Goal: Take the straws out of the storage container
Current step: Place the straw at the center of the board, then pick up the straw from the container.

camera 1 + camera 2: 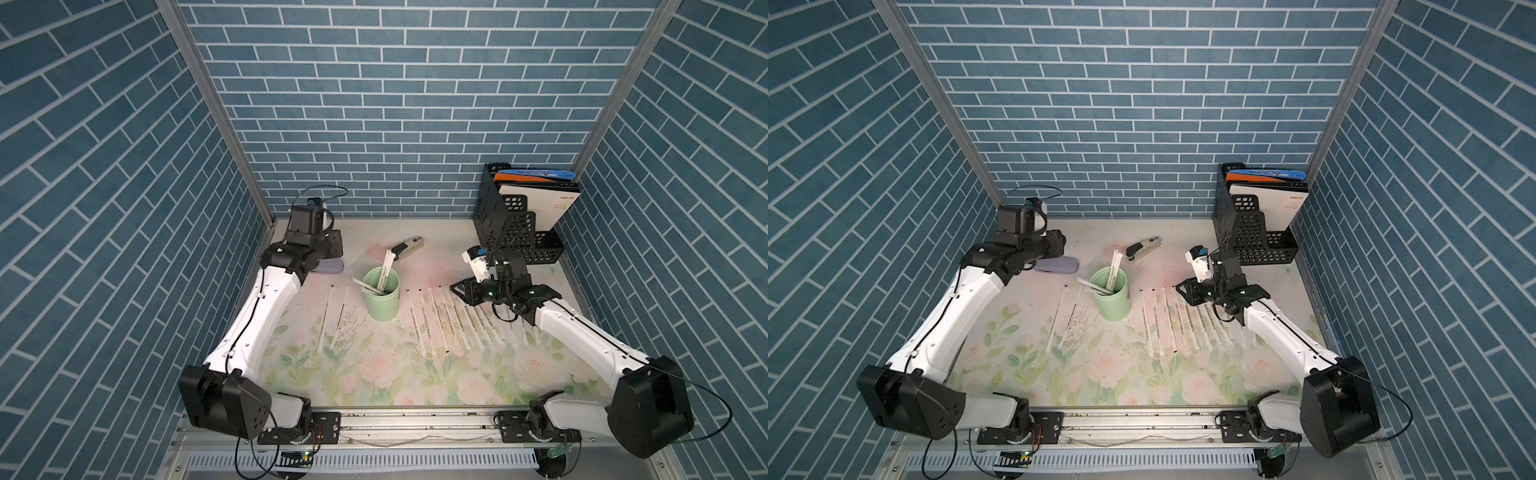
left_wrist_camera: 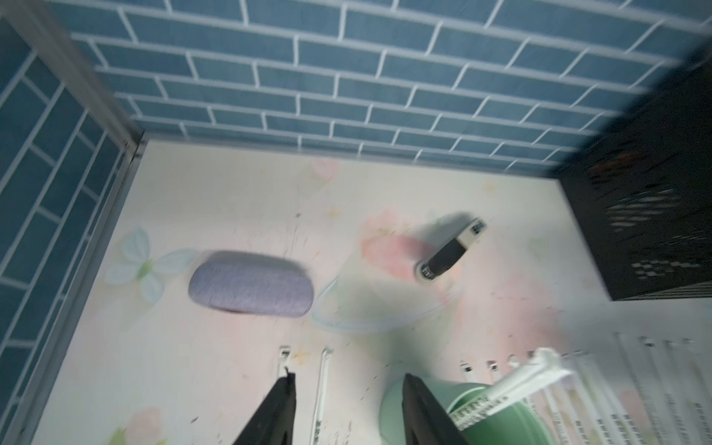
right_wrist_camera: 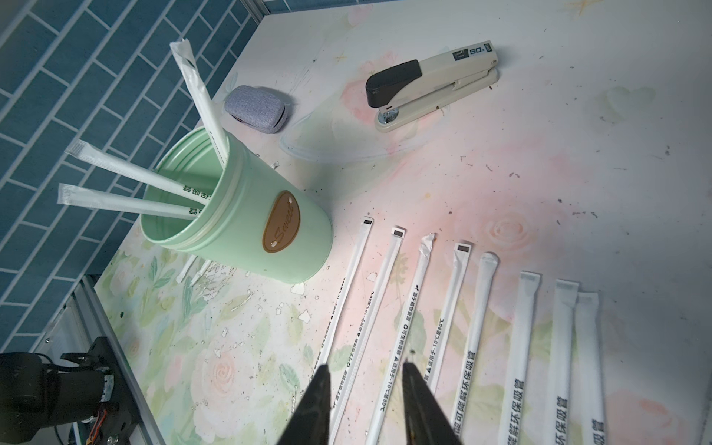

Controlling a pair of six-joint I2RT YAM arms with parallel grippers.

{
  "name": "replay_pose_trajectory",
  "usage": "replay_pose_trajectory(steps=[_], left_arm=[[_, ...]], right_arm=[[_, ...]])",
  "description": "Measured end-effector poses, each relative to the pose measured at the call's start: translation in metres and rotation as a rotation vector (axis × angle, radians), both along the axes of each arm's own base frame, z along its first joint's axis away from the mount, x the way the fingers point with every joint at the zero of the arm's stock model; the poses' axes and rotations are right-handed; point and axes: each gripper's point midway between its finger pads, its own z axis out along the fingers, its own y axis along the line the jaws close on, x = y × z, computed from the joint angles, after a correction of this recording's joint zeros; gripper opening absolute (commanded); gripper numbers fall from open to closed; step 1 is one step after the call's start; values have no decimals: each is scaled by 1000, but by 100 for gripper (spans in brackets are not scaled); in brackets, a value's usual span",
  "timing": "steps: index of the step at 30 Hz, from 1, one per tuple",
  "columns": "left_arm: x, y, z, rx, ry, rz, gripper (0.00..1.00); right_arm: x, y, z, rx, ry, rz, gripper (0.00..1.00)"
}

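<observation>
My left gripper should keep moving toward the steepest straw's top (image 1: 389, 257) until the fingers are on both sides of the straw's top, then close, because the straw's top sticks up clear above the cup's rim (image 1: 395, 276).
The storage container (image 1: 380, 307) (image 3: 246, 239), a mint-green cup with a brown oval label, stands upright mid-table. Three white-wrapped straws (image 1: 386, 270) (image 3: 200, 96) lean out of it. Two more straws (image 1: 338, 316) lie on the table to its left, and several lie in a row (image 1: 449, 320) (image 3: 481, 327) to its right. My left gripper (image 1: 334, 249) (image 2: 348, 379) hovers high at the back left of the cup, open and empty; its view is blurred. My right gripper (image 1: 457, 289) (image 3: 366, 366) hangs open above the row on the right, holding nothing.
A beige and black stapler (image 1: 406, 248) lies behind the cup. A grey fabric case (image 1: 330, 267) lies at the back left under my left arm. The black perforated file holder (image 1: 515, 224) with folders fills the back right corner. Blue brick walls close three sides.
</observation>
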Motion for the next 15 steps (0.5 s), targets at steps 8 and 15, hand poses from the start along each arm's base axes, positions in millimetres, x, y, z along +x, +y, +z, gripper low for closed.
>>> replay_pose_trajectory(steps=[8,15], left_arm=[[1,-58,-22,-37,-13,-205,50],[-8,-96,-64,-39,56,-308,49]], right_arm=[[-2,2,2,13,10,-6,32],[-2,3,2,14,12,-5,32]])
